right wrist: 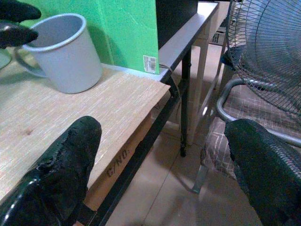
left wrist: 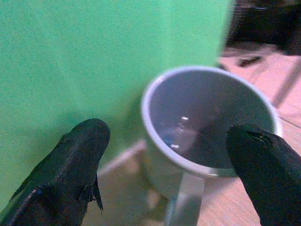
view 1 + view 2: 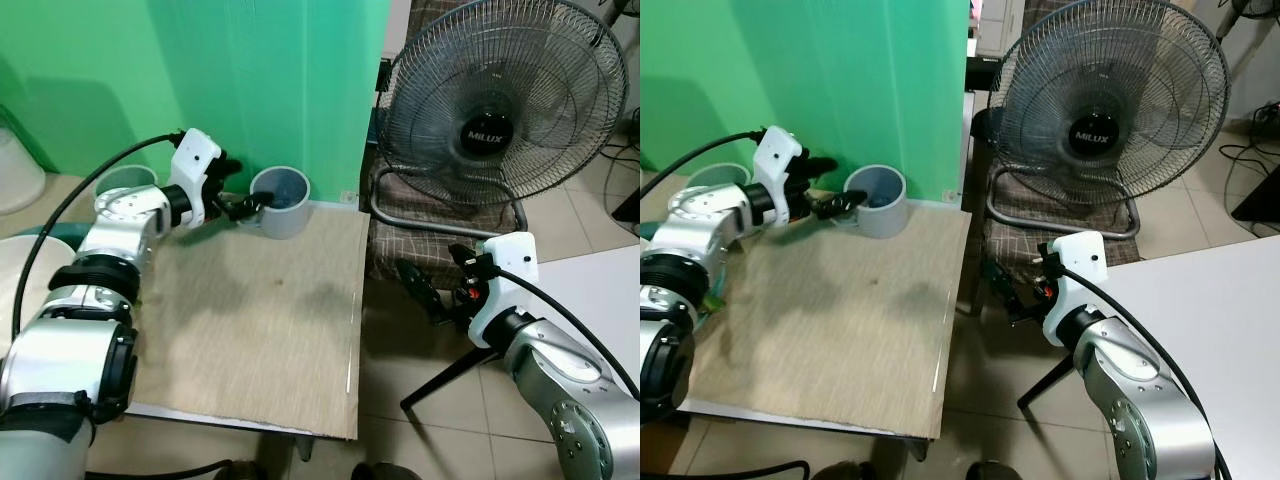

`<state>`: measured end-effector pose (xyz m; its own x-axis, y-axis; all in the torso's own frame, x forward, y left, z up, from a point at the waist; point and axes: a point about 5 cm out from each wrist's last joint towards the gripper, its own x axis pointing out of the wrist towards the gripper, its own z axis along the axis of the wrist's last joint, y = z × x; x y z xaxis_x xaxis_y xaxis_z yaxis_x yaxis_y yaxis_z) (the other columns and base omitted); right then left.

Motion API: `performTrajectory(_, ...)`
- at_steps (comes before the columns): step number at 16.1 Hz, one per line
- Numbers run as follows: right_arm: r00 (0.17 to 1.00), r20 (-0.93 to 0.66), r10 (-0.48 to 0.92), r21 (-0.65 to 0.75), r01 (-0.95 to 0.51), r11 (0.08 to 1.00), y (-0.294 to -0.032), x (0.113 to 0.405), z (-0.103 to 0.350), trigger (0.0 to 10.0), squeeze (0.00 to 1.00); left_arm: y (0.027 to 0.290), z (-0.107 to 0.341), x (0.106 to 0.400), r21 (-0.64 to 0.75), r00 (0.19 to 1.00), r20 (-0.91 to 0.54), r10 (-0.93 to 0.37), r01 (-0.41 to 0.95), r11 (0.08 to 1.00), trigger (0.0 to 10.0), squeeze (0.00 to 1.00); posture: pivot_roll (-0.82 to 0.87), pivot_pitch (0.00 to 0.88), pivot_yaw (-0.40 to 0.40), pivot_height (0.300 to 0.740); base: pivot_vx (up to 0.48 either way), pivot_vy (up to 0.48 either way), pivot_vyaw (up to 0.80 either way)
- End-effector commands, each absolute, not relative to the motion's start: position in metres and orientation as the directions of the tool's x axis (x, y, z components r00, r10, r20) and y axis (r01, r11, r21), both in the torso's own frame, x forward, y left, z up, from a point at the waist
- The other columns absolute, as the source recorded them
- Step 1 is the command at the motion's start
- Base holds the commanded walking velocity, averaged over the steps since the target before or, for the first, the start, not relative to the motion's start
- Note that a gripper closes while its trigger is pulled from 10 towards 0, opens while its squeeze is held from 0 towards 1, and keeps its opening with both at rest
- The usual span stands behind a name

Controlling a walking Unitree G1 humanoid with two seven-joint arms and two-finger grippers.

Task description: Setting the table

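Observation:
My left gripper will make the mug tip sideways with the mug's handle free when I lift it, because the gripper's fingers reach over the mug's rim [image 3: 263, 198].
A grey mug [image 3: 282, 201] stands upright at the far edge of the wooden table [image 3: 250, 340], close to the green wall. My left gripper [image 3: 244, 208] is at the mug's left side by its handle [image 2: 186, 200], open, with one finger on each side of the handle and rim. In the left wrist view the mug [image 2: 207, 122] looks empty. My right gripper [image 3: 432, 286] hangs open off the table's right edge, above the floor, holding nothing. The right wrist view looks across the table corner at the mug [image 1: 61, 52].
A second, pale green cup [image 3: 125, 181] stands behind my left arm. A white bowl on a teal plate [image 3: 15, 262] lies at the table's left. A large floor fan [image 3: 500, 100] on a chair stands to the right of the table, and a white tabletop [image 3: 600, 285] is at the far right.

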<state>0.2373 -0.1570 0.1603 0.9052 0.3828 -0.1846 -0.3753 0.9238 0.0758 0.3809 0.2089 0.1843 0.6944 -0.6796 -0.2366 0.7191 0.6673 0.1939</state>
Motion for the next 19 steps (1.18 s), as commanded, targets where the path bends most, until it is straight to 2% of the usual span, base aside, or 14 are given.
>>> performTrajectory(1,0.908,-0.174,0.381,0.074,-0.374,0.924,-0.158,0.238,0.165,10.0,0.0,0.211,0.168,0.374,0.156,0.647,-0.314,-0.695,0.757,0.634,10.0,0.0,-0.19,0.161,-0.028,0.74,0.0,0.0,0.0)
performTrajectory(4,0.899,-0.154,0.409,0.079,-0.401,0.913,-0.154,0.247,0.169,10.0,0.0,0.223,0.174,0.366,0.086,0.557,-0.307,-0.771,0.824,0.561,10.0,0.0,-0.16,0.146,-0.045,0.74,0.0,0.0,0.0)
performTrajectory(8,0.901,-0.132,0.414,0.079,-0.407,0.91,-0.154,0.253,0.173,10.0,0.0,0.227,0.183,0.359,0.013,0.5,-0.213,-0.839,0.86,0.509,10.0,0.0,-0.15,0.131,-0.043,0.74,0.0,0.0,0.0)
performTrajectory(10,0.903,-0.124,0.411,0.082,-0.403,0.911,-0.155,0.255,0.174,10.0,0.0,0.229,0.185,0.357,0.017,0.498,-0.191,-0.846,0.863,0.505,10.0,0.0,-0.14,0.12,-0.049,0.74,0.0,0.0,0.0)
performTrajectory(14,0.899,-0.108,0.425,0.085,-0.418,0.905,-0.152,0.26,0.176,10.0,0.0,0.23,0.197,0.361,0.043,0.549,-0.141,-0.824,0.835,0.548,10.0,0.0,-0.13,0.103,-0.05,0.74,0.0,0.0,0.0)
performTrajectory(19,0.898,-0.102,0.429,0.085,-0.421,0.903,-0.151,0.26,0.175,10.0,0.0,0.222,0.186,0.36,0.106,0.552,-0.221,-0.804,0.833,0.543,10.0,0.0,-0.13,0.087,-0.044,0.74,0.0,0.0,0.0)
